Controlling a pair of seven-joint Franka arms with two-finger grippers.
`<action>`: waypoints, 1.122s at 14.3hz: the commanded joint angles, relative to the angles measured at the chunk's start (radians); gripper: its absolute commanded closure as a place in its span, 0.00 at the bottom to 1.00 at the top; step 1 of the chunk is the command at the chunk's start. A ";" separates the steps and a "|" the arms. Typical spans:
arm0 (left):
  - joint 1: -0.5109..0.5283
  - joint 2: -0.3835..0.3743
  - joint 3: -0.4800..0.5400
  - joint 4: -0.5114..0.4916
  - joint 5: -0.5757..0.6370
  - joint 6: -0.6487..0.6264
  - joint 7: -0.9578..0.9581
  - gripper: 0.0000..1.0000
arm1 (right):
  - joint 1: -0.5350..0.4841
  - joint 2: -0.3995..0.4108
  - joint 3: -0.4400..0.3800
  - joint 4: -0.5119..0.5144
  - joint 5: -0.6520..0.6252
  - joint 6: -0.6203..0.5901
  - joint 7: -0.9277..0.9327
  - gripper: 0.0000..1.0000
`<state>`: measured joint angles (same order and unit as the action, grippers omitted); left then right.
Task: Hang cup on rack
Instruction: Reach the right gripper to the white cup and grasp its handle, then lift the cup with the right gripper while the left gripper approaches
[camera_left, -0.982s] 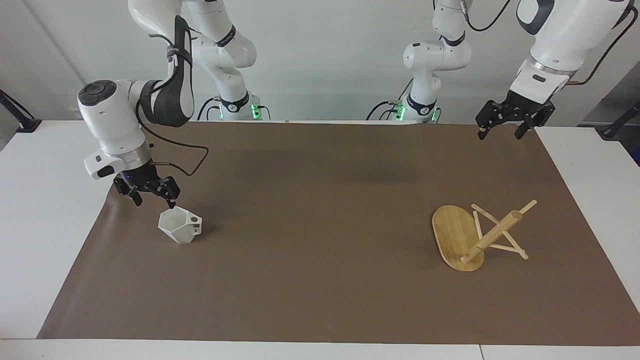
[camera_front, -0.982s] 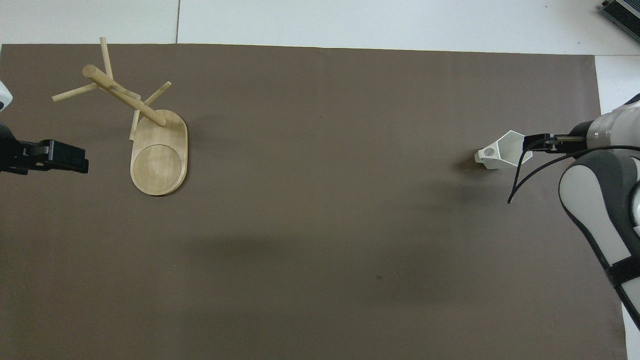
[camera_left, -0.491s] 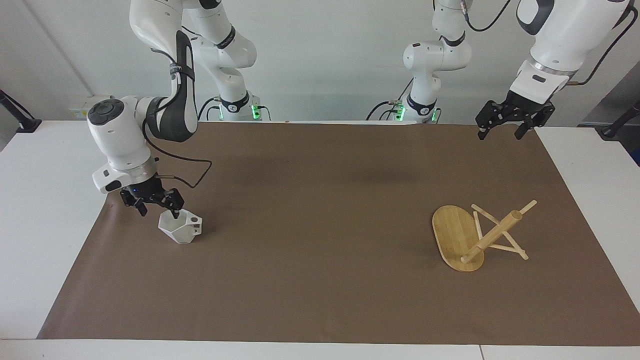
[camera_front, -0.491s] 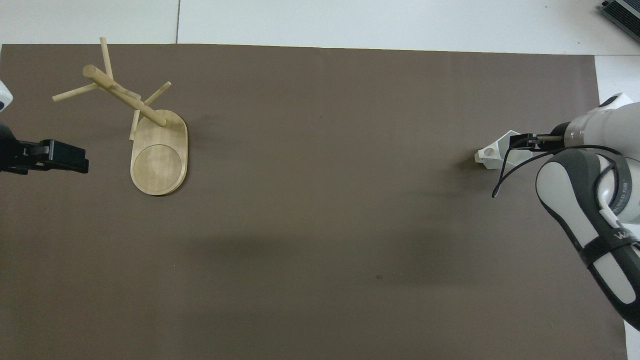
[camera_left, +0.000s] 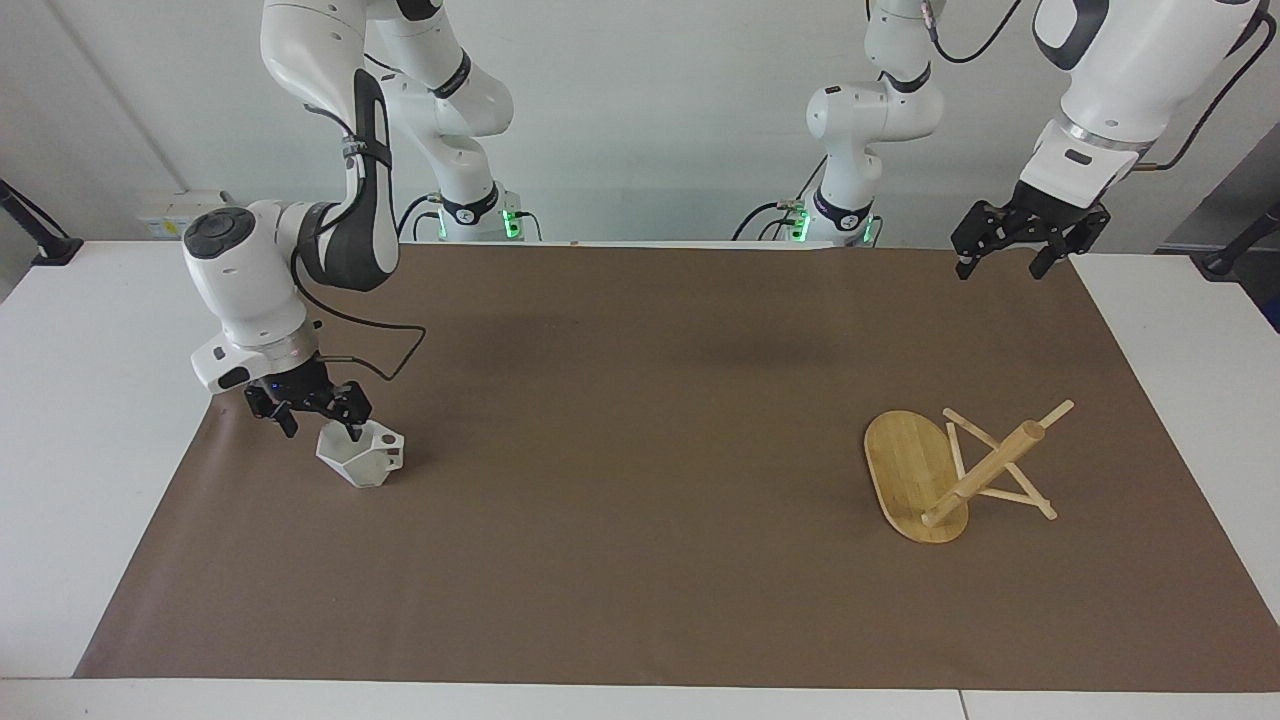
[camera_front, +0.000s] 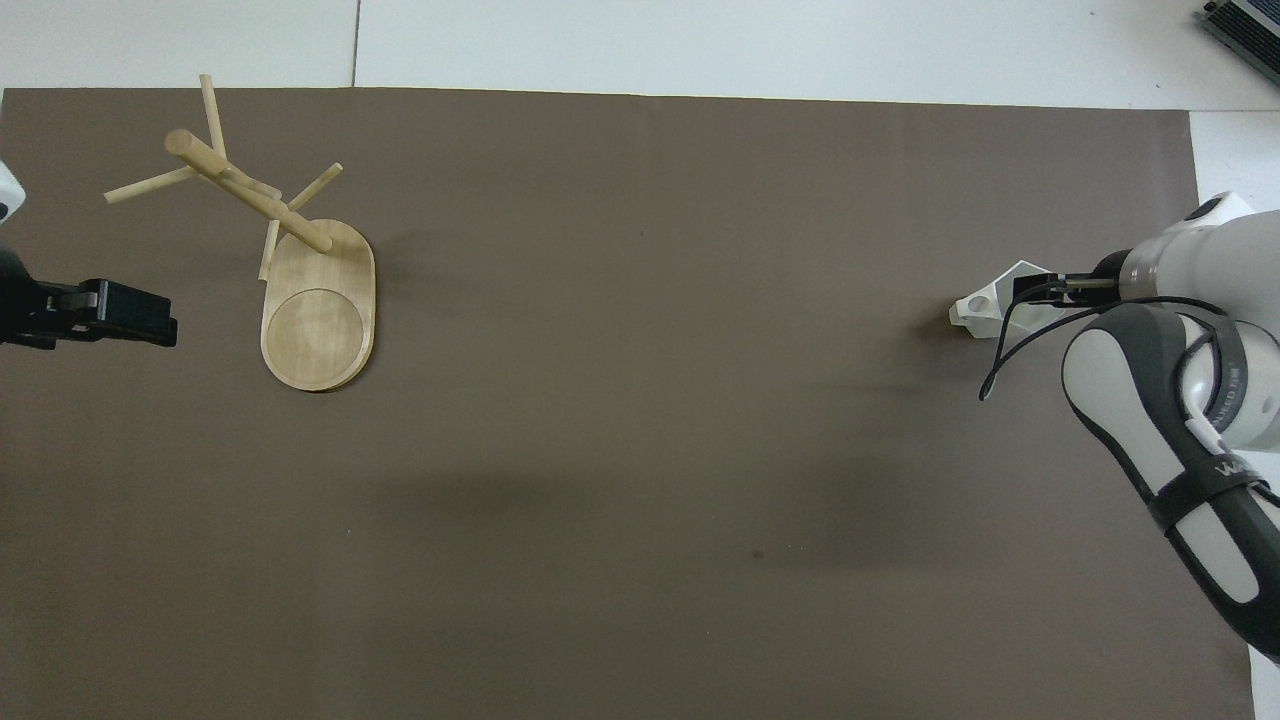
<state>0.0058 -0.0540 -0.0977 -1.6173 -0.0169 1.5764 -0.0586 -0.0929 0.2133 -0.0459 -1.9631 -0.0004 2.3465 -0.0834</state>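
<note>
I expect the bamboo rack (camera_front: 248, 192) to stay standing when I hang the white faceted cup by its handle, because the bamboo rack's wide base (camera_front: 318, 324) lies flat.
The white faceted cup (camera_left: 362, 456) stands on the brown mat toward the right arm's end of the table, its handle pointing toward the middle. It also shows in the overhead view (camera_front: 985, 308). My right gripper (camera_left: 320, 422) is open and low at the cup: one finger reaches into its mouth, the other is outside the rim. In the overhead view this gripper (camera_front: 1040, 290) covers part of the cup. The bamboo rack (camera_left: 935, 468) stands upright toward the left arm's end, resting on its base. My left gripper (camera_left: 1000, 262) is open, empty, raised and waiting.
The brown mat (camera_left: 640, 420) covers most of the white table (camera_left: 80, 400). A black cable (camera_left: 385, 340) loops from the right wrist over the mat near the cup.
My right gripper has come down and shifted slightly toward the cup, so one finger is now inside its mouth. The cup, the rack and the left arm have not moved.
</note>
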 joint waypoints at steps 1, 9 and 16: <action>0.006 -0.027 -0.005 -0.027 0.017 -0.004 -0.007 0.00 | -0.016 -0.014 0.004 -0.026 -0.009 0.025 -0.047 0.00; 0.006 -0.027 -0.005 -0.027 0.017 -0.004 -0.009 0.00 | -0.031 -0.022 0.004 -0.053 -0.009 0.025 -0.084 0.07; 0.006 -0.027 -0.005 -0.027 0.017 -0.004 -0.007 0.00 | -0.030 -0.022 0.004 -0.051 -0.009 0.020 -0.078 0.51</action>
<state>0.0058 -0.0540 -0.0977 -1.6173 -0.0169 1.5764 -0.0586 -0.1122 0.2108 -0.0488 -1.9881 -0.0004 2.3466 -0.1449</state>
